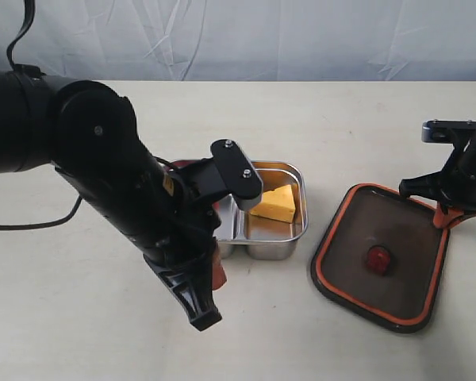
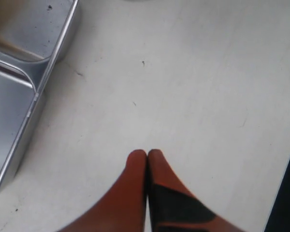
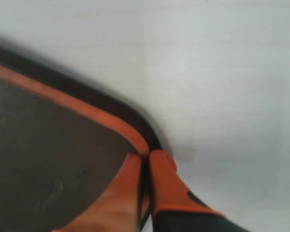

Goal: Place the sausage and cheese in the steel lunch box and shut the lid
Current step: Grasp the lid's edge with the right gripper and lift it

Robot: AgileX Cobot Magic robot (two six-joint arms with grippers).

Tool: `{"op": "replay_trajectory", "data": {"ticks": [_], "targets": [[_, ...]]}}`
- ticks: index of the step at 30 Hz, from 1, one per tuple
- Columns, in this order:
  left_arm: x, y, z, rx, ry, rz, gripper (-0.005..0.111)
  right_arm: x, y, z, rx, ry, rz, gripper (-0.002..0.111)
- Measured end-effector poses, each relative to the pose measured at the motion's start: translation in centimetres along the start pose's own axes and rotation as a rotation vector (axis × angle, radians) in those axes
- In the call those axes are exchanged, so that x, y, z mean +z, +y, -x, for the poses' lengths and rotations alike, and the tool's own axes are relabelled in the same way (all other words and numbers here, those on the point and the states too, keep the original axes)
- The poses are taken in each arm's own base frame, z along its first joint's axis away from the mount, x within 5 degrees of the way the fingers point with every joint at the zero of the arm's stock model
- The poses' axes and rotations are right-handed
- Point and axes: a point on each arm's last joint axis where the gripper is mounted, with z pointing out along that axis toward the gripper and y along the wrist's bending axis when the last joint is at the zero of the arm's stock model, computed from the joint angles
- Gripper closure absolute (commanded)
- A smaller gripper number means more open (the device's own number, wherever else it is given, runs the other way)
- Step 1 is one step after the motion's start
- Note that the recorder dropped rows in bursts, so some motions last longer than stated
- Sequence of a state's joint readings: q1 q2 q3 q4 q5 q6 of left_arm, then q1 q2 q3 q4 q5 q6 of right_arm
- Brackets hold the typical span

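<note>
Next, I raise the lid and pass its box-side rim (image 1: pixel 332 229) to my left gripper, because the lid is seal up and its far corner (image 1: pixel 443 231) is in my right gripper.
The steel lunch box (image 1: pixel 303 181) stands mid-table, and the yellow cheese (image 1: pixel 276 204) lies in its right compartment. Only bits of the sausage show; my left arm covers the box's left part. My left gripper (image 1: pixel 216 274) (image 2: pixel 147 153) is shut and empty, low over the bare table just in front of the box's wall (image 2: pixel 24 125). The dark lid (image 1: pixel 381 254) (image 3: pixel 48 145) lies to the right with its orange seal up and its red valve knob (image 1: pixel 378 258) showing. My right gripper (image 1: pixel 443 214) (image 3: pixel 146 155) is shut on the lid's far right corner rim.
A pale tabletop (image 1: pixel 341 119) runs back to a white cloth backdrop (image 1: pixel 301 40). A black cable (image 1: pixel 32 225) trails off my left arm at the left edge. A narrow strip of table separates the box from the lid.
</note>
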State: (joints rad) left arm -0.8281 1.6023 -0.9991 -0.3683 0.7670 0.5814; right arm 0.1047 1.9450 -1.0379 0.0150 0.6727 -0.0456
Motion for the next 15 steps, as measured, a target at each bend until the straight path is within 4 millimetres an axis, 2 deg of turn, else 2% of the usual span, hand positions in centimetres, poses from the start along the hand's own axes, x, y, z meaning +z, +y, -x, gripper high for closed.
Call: {"op": "replay_trajectory", "data": {"ticks": [8, 13, 15], "targets": [[0.0, -0.2, 0.4, -0.047, -0.048, -0.024, 0.107, -0.5, 0.0, -0.1, 0.000, 0.007, 0.000, 0.109], [-0.1, -0.6, 0.8, -0.054, -0.084, -0.070, 0.106, -2.7, 0.0, -0.2, -0.003, -0.047, -0.001, 0.109], [-0.1, -0.7, 0.9, -0.057, -0.094, -0.083, 0.101, -3.8, 0.1, -0.2, -0.008, -0.080, 0.007, 0.109]]}}
